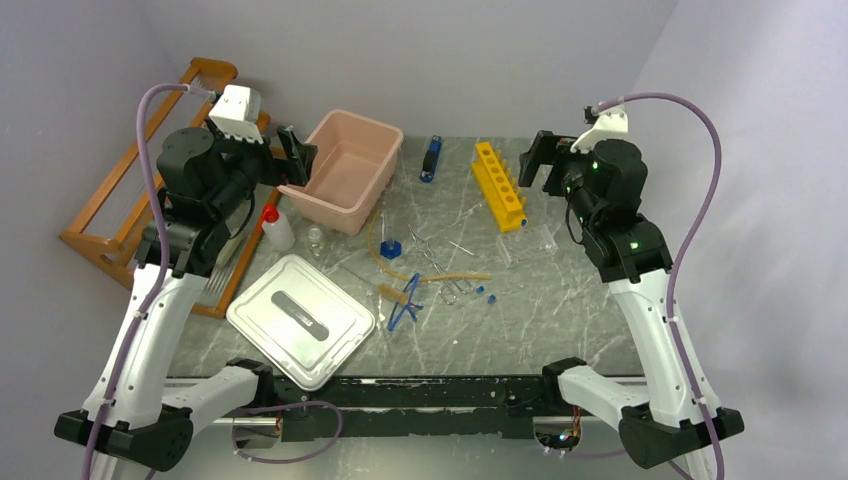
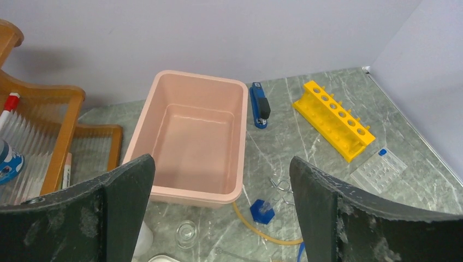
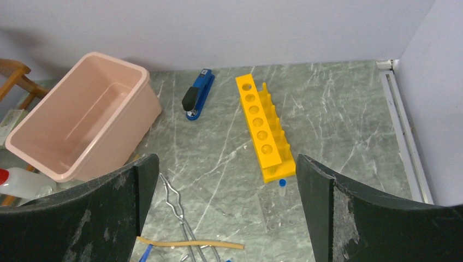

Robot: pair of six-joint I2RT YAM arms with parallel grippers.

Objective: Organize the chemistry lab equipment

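Note:
The small jar is standing apart from the squeeze bottle (image 1: 280, 236) and pink tub, so my left gripper should keep going down until its fingers are on both sides of the jar (image 1: 316, 240), and then close.
The loose lab items lie mid-table: a white red-capped squeeze bottle (image 1: 277, 228), a small jar (image 1: 316, 238), a tan hose (image 1: 440, 277), blue tongs (image 1: 405, 308), thin metal tools (image 1: 430, 255) and blue-capped tubes (image 1: 485, 292). My left gripper (image 1: 295, 160) hangs open and empty over the near rim of the pink tub (image 1: 350, 165); its view shows the jar (image 2: 186, 233) and hose (image 2: 262, 232) below. My right gripper (image 1: 535, 160) is open and empty, high beside the yellow rack (image 1: 498, 184); under it lie metal tongs (image 3: 174, 199), the hose (image 3: 191, 242) and a blue-capped tube (image 3: 282, 185).
A wooden rack (image 1: 120, 210) stands at the left. A grey-white lid (image 1: 300, 320) lies front left. A blue stapler (image 1: 431, 158) sits behind, between tub and yellow rack. A clear well plate (image 2: 378, 169) lies by the yellow rack's near end. Walls close the back and sides.

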